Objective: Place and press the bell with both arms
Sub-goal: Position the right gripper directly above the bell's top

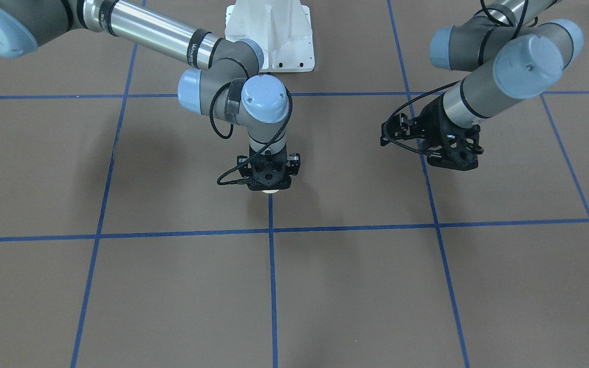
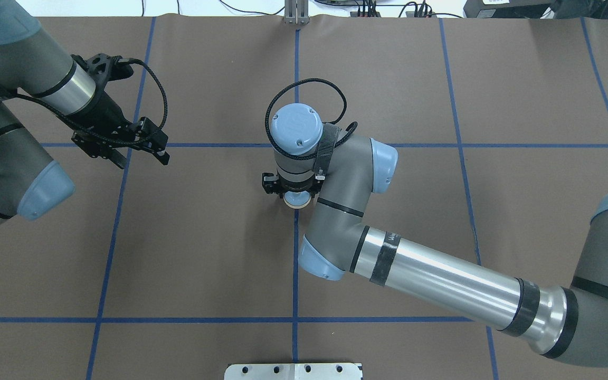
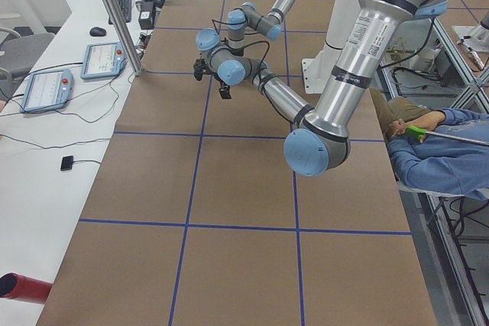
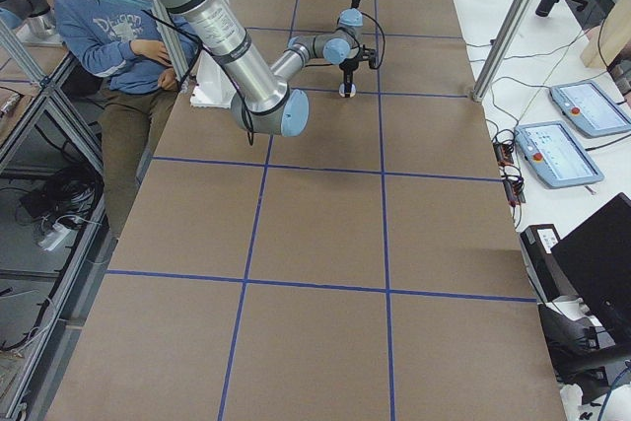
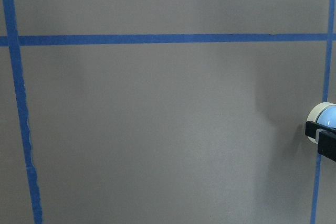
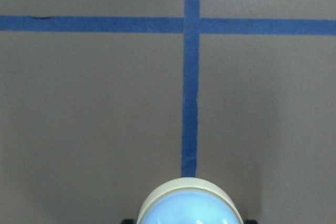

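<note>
My right gripper's fingers are on either side of the bell (image 6: 143, 213), so it should open, rise clear and close its fingers above the bell's top (image 6: 190, 214) before it presses down.
The light-blue bell with a cream base peeks out under my right gripper (image 2: 294, 196) at the middle of the table, on a blue tape line. Only its cream rim shows in the front view (image 1: 270, 191). The bell (image 6: 189, 208) fills the bottom of the right wrist view, with black finger parts at both sides. My right gripper (image 1: 269, 179) points straight down and is shut on the bell (image 2: 297, 200). My left gripper (image 2: 116, 157) hangs above the table far to the left in the top view, empty and wide open. The bell (image 5: 324, 120) shows at the left wrist view's right edge.
Brown table cover (image 2: 203, 237) with a blue tape grid (image 2: 294, 319). The white pedestal base (image 1: 270, 36) stands at the robot's side. A person (image 4: 108, 36) sits beside the table's edge. Tablets (image 4: 572, 150) and cables lie on the white side bench.
</note>
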### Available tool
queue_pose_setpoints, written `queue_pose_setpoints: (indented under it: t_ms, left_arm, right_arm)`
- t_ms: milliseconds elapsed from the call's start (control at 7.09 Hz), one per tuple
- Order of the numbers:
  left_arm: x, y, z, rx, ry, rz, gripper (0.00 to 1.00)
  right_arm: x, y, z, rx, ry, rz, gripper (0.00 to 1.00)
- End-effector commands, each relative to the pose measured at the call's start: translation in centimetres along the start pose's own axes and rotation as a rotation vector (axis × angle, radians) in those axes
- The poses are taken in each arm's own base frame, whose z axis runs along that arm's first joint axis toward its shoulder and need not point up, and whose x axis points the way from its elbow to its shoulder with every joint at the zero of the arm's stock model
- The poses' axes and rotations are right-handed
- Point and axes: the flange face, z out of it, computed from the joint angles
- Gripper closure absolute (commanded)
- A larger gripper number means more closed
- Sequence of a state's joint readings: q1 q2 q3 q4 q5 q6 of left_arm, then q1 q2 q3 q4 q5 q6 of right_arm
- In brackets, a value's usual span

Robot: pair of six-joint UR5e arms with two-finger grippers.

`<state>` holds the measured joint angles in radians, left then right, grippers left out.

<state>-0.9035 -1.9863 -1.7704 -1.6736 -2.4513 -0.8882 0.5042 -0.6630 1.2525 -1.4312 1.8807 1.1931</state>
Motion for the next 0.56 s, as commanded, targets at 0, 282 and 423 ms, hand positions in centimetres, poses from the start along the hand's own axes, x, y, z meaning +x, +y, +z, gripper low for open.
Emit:
queue_pose_setpoints:
  t_ms: [0, 282, 423]
  left_arm:
    - [0.1, 0.2, -0.3, 0.005, 0.002, 0.004, 0.01]
    - [0.1, 0.3, -0.3, 0.005, 0.001, 0.003, 0.01]
    - [0.1, 0.3, -0.3, 0.005, 0.001, 0.003, 0.01]
  right_arm:
    - [0.0, -0.1, -0.2, 0.002, -0.001, 0.006, 0.01]
    - [0.0, -0.9, -1.6, 0.013, -0.022, 0.003, 0.01]
    - [-0.2, -1.3, -3.4, 0.017, -0.050, 0.004, 0.10]
